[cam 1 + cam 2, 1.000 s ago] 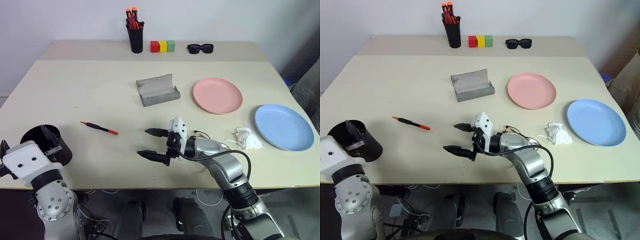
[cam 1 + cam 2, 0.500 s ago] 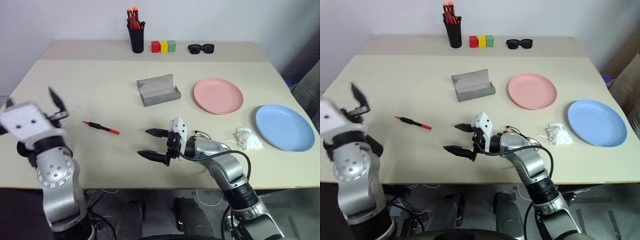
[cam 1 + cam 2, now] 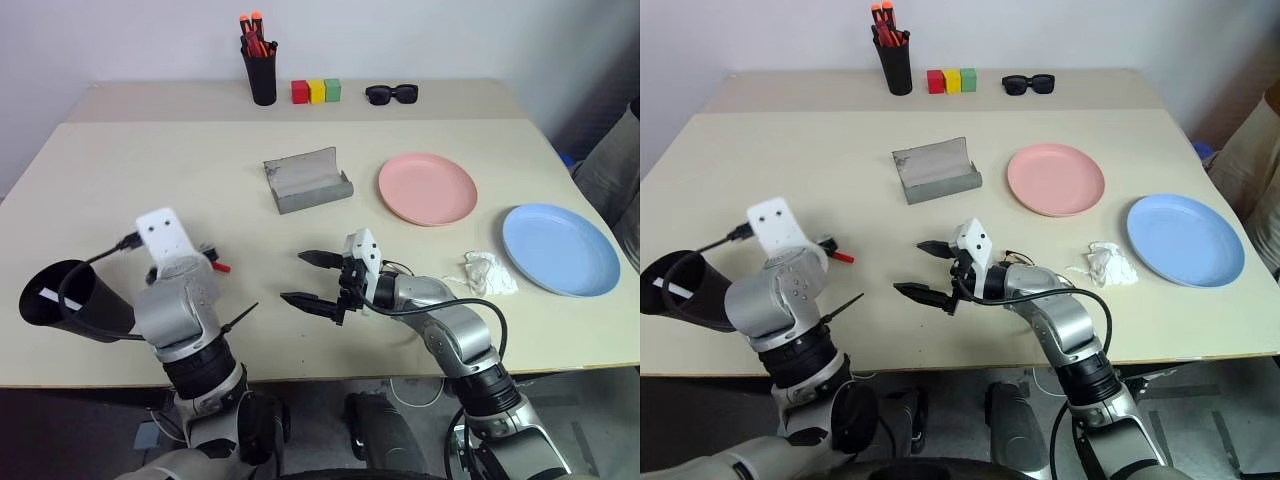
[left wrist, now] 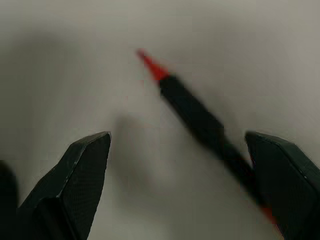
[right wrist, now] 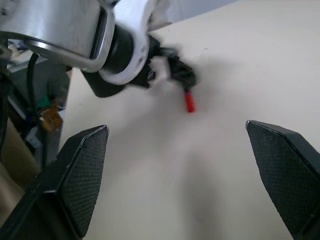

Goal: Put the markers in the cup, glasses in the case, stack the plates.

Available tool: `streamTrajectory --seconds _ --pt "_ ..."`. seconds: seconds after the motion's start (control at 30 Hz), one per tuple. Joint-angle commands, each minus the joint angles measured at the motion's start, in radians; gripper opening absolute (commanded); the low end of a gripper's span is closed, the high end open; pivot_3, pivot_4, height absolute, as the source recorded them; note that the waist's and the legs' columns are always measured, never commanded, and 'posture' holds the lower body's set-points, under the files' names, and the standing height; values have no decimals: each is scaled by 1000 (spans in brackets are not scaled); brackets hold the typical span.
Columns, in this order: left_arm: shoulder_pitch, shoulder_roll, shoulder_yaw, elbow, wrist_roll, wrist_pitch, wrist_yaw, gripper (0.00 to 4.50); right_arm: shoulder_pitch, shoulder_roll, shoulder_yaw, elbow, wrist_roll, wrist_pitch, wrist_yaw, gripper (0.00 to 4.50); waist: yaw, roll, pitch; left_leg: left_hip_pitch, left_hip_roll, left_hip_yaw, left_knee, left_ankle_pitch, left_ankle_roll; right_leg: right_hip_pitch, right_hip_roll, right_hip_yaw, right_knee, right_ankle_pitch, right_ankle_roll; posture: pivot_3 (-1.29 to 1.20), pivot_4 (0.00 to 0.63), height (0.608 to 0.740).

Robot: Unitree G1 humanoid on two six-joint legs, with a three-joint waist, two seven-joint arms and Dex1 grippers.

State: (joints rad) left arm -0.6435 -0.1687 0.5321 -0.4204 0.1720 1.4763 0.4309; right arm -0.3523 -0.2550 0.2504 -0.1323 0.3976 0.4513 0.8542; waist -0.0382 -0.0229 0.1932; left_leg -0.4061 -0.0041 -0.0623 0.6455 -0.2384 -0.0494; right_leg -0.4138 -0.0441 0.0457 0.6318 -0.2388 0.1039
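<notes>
The dark marker [image 4: 197,119] will go down as far as its red end when the robot lowers it into the wide black cup, since the white marker [image 3: 58,298] leans low inside that cup.
In the left wrist view my left gripper [image 4: 176,137] is open, and the dark marker with a red cap [image 4: 200,120] lies on the table between its fingers, untouched. From the head, that hand's white housing [image 3: 165,235] covers most of the marker, leaving the red end [image 3: 222,267] showing. The wide black cup [image 3: 65,300] sits at the table's left front edge with a white marker [image 3: 45,293] inside. My right gripper [image 3: 294,277] hovers open and empty at the front middle. Thin wire glasses [image 3: 398,268] peek out behind the right wrist. The grey case [image 3: 305,182] lies open. The pink plate [image 3: 427,189] and blue plate [image 3: 560,250] sit apart.
A crumpled white tissue [image 3: 488,272] lies between the right forearm and the blue plate. Along the back stand a slim black pen holder [image 3: 262,75], three coloured blocks [image 3: 312,92] and black sunglasses [image 3: 391,94].
My left arm swung up from beside the cup and came down forward and rightward over the red-capped marker. The cup now stands uncovered. The right gripper stayed still.
</notes>
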Motion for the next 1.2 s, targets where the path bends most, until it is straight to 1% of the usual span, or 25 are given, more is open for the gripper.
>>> streamTrajectory --seconds 0.03,0.17,0.2,0.23,0.37,0.43,0.47,0.53,0.6,0.7,0.8,0.87,0.93,1.03,1.2 --pt "-110 -120 77 57 9 12 59 4379 7 4 -4 -50 14 -5 -5 4500 -1 0 0 0 0 0 0 0 0 0 0 0 0 0 0 0 150 740" --pt "-149 -101 93 114 -6 -20 84 4379 12 3 -6 -56 15 0 -12 4500 1 0 0 0 -1 0 1 0 0 1 -1 0 -1 0 0 0 150 740" --pt "-158 -101 104 124 -10 -25 90 3876 12 3 -7 -57 16 1 -13 4500 1 0 0 0 -1 0 1 0 0 1 -1 0 -1 0 0 0 150 740" --pt "-165 -99 115 131 -16 -29 94 3604 13 2 -8 -58 16 2 -15 4500 1 0 0 0 -1 0 1 0 0 1 -1 0 -1 0 0 0 150 740" --pt "-170 -89 123 143 -30 -56 98 1535 16 -1 -11 -62 17 5 -20 4500 -2 0 0 0 -1 0 0 0 -1 1 -1 0 -1 0 0 0 150 740" --pt "-151 -77 92 130 -50 -102 79 470 18 -3 -11 -65 18 6 -22 4500 -1 0 0 0 -1 0 0 0 -1 1 -1 0 -1 0 0 0 150 740" --pt "-132 -62 55 120 -62 -135 56 40 18 -3 -11 -65 18 7 -23 4500 0 0 0 0 -1 0 0 0 -1 0 -1 0 -1 0 0 0 150 740" --pt "-95 -39 -10 94 -89 -214 4 40 18 -3 -12 -66 19 8 -24 4500 1 0 0 0 -1 1 0 0 -1 1 -1 0 -1 0 0 0 150 740" --pt "-38 11 -113 50 -113 -327 -84 40 17 -3 -13 -64 18 8 -23 4500 2 0 0 0 -1 1 0 0 -1 1 -2 0 -1 0 0 0 150 740" --pt "83 125 -279 -53 -101 -596 -217 40 13 -4 -16 -60 19 6 -18 4500 -1 0 0 0 -1 1 0 0 -1 0 -2 1 -1 0 0 0 150 740" --pt "194 213 -350 -139 -78 -853 -285 40 12 -4 -22 -59 26 -5 -8 4500 -5 0 0 0 0 3 -2 0 -1 -2 -2 2 -1 1 -1 0 150 740" --pt "255 257 -358 -175 -65 -961 -301 40 14 -2 -34 -65 44 -15 8 4500 0 0 0 0 0 3 -2 0 -1 -2 -2 2 -1 1 -2 0 150 740" --pt "306 273 -333 -211 -69 -1029 -302 40 15 -5 -49 -76 74 -14 32 4500 1 1 0 0 0 3 -2 0 -1 -2 -2 2 -1 1 -2 0 150 740" --pt "374 279 -280 -260 -80 -1090 -293 40 13 -12 -68 -85 120 -3 67 4500 5 0 0 -1 0 3 -1 0 -1 -1 -2 3 -2 1 -2 0 150 740" --pt "507 276 -203 -345 -40 -1139 -259 40 7 -24 -67 -79 140 -4 96 4500 6 0 0 0 0 3 0 0 0 0 -2 3 -2 1 -2 0 150 740"
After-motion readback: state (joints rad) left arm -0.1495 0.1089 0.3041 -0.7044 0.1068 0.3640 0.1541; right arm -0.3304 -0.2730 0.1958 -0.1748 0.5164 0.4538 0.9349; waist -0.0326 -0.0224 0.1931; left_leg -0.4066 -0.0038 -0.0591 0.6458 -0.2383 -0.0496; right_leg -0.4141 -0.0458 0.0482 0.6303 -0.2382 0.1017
